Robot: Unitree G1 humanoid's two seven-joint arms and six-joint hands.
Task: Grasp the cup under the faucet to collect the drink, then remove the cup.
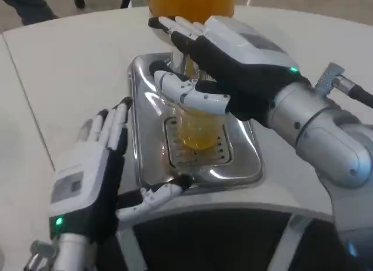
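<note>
My gripper will carry the clear cup point(196, 119) off the tray, and the orange drink point(199, 132) should stay below the cup's rim then, because it sits low in the cup.
A clear cup point(197, 131) with orange drink in it stands on the slotted grille of a shiny metal drip tray point(242, 166), under the dispenser's orange tank point(192, 4). My right hand point(233, 61) reaches in from the right and works the dispenser's faucet above the cup. The faucet itself is hidden behind that hand. My left hand point(87, 172) is held above the table left of the tray, fingers apart, thumb over the tray's front edge, holding nothing.
The white table point(76, 67) spreads left and behind the tray. Its curved front edge point(233, 210) runs just below the tray, with a dark area beyond. A seam in the table runs down the far left.
</note>
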